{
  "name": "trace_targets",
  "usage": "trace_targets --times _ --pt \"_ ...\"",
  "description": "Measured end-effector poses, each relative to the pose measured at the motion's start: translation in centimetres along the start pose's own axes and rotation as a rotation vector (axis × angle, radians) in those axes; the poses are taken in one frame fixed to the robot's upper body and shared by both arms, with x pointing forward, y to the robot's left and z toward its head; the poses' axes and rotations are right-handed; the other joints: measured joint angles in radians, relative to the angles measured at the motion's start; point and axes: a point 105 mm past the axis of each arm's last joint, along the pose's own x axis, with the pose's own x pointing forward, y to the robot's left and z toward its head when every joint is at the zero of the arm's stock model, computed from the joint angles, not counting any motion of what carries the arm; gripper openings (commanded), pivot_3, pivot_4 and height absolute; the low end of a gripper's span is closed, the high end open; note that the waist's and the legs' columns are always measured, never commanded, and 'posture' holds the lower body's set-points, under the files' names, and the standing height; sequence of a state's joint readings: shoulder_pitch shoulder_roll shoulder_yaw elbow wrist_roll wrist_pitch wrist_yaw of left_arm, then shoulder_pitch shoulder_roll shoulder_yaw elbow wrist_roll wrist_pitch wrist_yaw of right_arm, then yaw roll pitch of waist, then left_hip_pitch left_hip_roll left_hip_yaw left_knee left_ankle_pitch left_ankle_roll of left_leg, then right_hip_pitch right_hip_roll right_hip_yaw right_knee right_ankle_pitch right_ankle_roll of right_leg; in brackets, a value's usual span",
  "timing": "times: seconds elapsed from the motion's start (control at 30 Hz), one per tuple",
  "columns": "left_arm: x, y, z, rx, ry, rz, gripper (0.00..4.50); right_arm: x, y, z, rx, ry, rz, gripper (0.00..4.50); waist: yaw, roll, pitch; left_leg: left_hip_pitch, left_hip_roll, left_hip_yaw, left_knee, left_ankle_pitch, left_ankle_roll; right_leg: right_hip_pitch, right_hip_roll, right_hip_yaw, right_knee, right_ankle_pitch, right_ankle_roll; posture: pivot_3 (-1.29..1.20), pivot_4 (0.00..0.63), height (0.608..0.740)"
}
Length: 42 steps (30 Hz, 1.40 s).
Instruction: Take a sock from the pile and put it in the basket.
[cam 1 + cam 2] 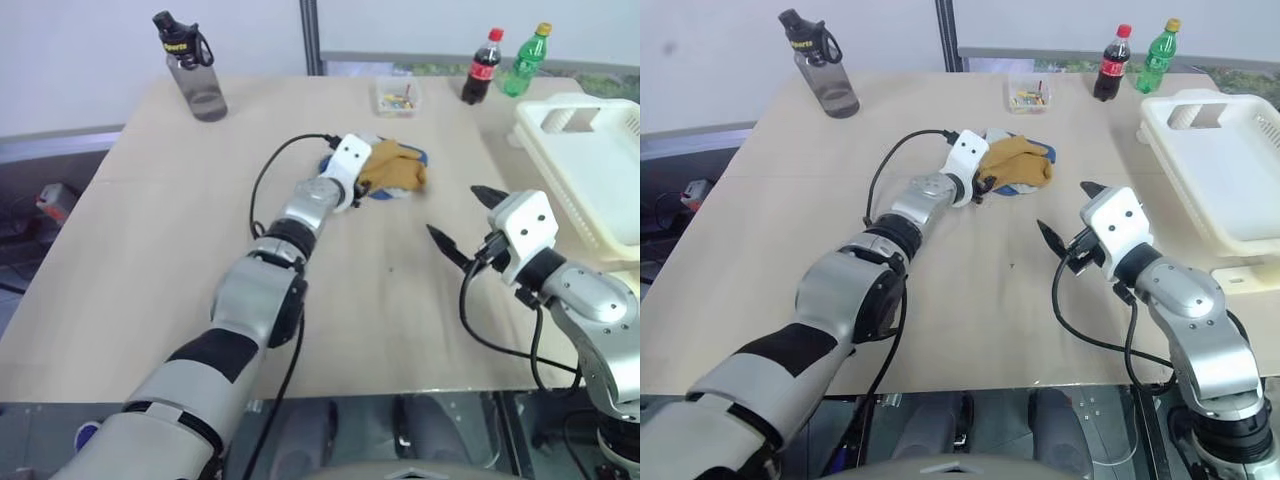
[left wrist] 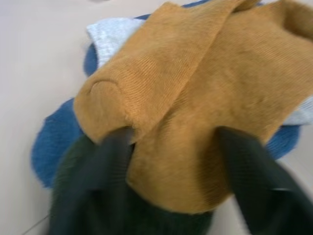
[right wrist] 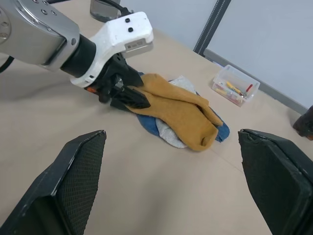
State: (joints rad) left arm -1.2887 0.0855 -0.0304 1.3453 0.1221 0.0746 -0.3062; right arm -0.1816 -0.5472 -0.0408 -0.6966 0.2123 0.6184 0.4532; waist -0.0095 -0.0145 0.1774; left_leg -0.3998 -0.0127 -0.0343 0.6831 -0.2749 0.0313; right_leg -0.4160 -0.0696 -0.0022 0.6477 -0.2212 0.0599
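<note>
My gripper will lift the mustard sock point(image 1: 395, 166) point(image 2: 199, 73), and it will come away from the blue, grey and green socks, because it lies on top of them.
The pile point(image 1: 395, 170) lies mid-table, a mustard sock point(image 2: 195, 98) on top of blue, pale grey and dark green ones. My left gripper point(image 1: 365, 185) is at the pile's near-left edge. In the left wrist view its fingers point(image 2: 115, 152) stand apart, with the mustard sock's lower edge between them. My right gripper point(image 1: 455, 212) hovers open and empty above the table, to the right of the pile and nearer to me. The white slotted basket point(image 1: 545, 160) stands at the table's right edge, just past the right gripper.
A grey water bottle point(image 1: 190, 70) stands at the far left of the table. At the back are a small clear box point(image 1: 397, 97), a cola bottle point(image 1: 482, 68) and a green bottle point(image 1: 527, 60). Bare tabletop lies between the pile and the basket.
</note>
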Motion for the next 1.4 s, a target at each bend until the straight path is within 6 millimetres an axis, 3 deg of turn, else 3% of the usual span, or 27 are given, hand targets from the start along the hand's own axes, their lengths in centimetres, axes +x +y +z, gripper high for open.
trace_targets --times 0.03,0.1,0.3,0.7,0.97,1.17,1.2,1.27,1.33,1.37,1.4 --pt "0.0 0.0 0.0 -0.003 0.000 -0.001 0.64 0.0 0.0 0.0 0.000 0.000 0.000 4.50 0.000 0.000 0.000 0.000 0.000 0.000 0.000 0.000 0.000 0.000 0.000 0.000 0.000 0.000 0.000 0.00 0.150 0.740" --pt "0.0 0.0 -0.3 -0.015 0.002 -0.005 0.01 0.0 -0.1 0.0 0.000 0.000 -0.002 4.50 -0.001 0.000 0.000 0.000 0.000 0.000 0.000 0.000 0.000 0.000 0.000 0.000 0.000 0.000 0.000 0.00 0.150 0.740" --pt "-0.1 0.0 -0.5 -0.063 -0.008 -0.022 0.01 0.0 -0.1 0.0 -0.001 0.000 -0.004 4.50 0.000 0.000 0.000 0.000 0.000 0.000 0.001 0.000 0.000 0.000 0.000 0.000 0.001 0.000 0.000 0.00 0.150 0.740" --pt "-0.6 -0.1 1.0 -0.078 -0.110 -0.087 0.01 0.0 -0.1 0.0 -0.001 0.000 -0.004 4.50 -0.001 0.000 0.000 0.000 0.000 0.000 0.001 0.000 0.000 0.000 0.000 0.000 0.002 0.000 0.000 0.00 0.150 0.740" --pt "-1.1 -0.7 -0.2 -0.056 -0.111 -0.116 0.01 0.0 -0.1 -0.1 -0.002 0.008 0.005 4.50 -0.001 0.000 0.000 0.001 0.000 -0.001 0.002 0.000 0.000 0.000 0.000 0.001 0.004 0.000 0.000 0.00 0.150 0.740" --pt "-2.0 0.0 0.1 -0.022 -0.151 -0.107 0.01 0.0 -0.1 -0.2 -0.002 0.008 0.014 4.50 -0.001 0.000 0.000 0.002 0.000 -0.002 0.002 0.000 0.000 0.000 0.000 0.002 0.006 0.000 0.000 0.00 0.150 0.740" --pt "-2.1 -0.1 -0.1 -0.027 -0.144 -0.113 0.60 0.0 -0.1 -0.2 -0.003 0.008 0.014 4.50 -0.001 0.000 0.000 0.002 0.000 -0.002 0.002 0.000 0.000 0.000 0.000 0.002 0.006 0.000 0.000 0.00 0.150 0.740" --pt "-2.1 -0.2 -1.0 -0.042 -0.120 -0.110 1.25 0.1 -0.1 -0.2 -0.003 0.007 0.013 4.50 -0.001 0.000 0.000 0.002 0.000 -0.002 0.003 0.000 0.000 0.000 0.000 0.002 0.006 0.000 0.000 0.00 0.150 0.740" --pt "-2.1 -0.1 -1.4 -0.037 -0.108 -0.089 2.33 0.1 -0.2 -0.3 -0.002 0.008 0.012 4.50 -0.001 0.000 0.000 0.002 0.000 -0.002 0.003 0.000 0.000 0.000 0.000 0.002 0.006 0.000 0.000 0.00 0.150 0.740" --pt "-2.0 -0.1 -1.3 -0.033 -0.110 -0.080 2.71 0.1 -0.2 -0.3 -0.001 0.010 0.012 4.50 0.000 0.000 0.000 0.002 0.000 -0.002 0.003 0.000 0.000 0.000 0.000 0.002 0.006 0.000 0.000 0.00 0.150 0.740" --pt "-2.0 0.0 -1.3 -0.025 -0.115 -0.066 2.71 0.2 -0.2 -0.3 -0.001 0.010 0.011 4.50 0.000 0.000 0.000 0.002 0.000 -0.002 0.003 0.000 0.000 0.000 0.000 0.002 0.006 0.000 0.000 0.00 0.150 0.740"
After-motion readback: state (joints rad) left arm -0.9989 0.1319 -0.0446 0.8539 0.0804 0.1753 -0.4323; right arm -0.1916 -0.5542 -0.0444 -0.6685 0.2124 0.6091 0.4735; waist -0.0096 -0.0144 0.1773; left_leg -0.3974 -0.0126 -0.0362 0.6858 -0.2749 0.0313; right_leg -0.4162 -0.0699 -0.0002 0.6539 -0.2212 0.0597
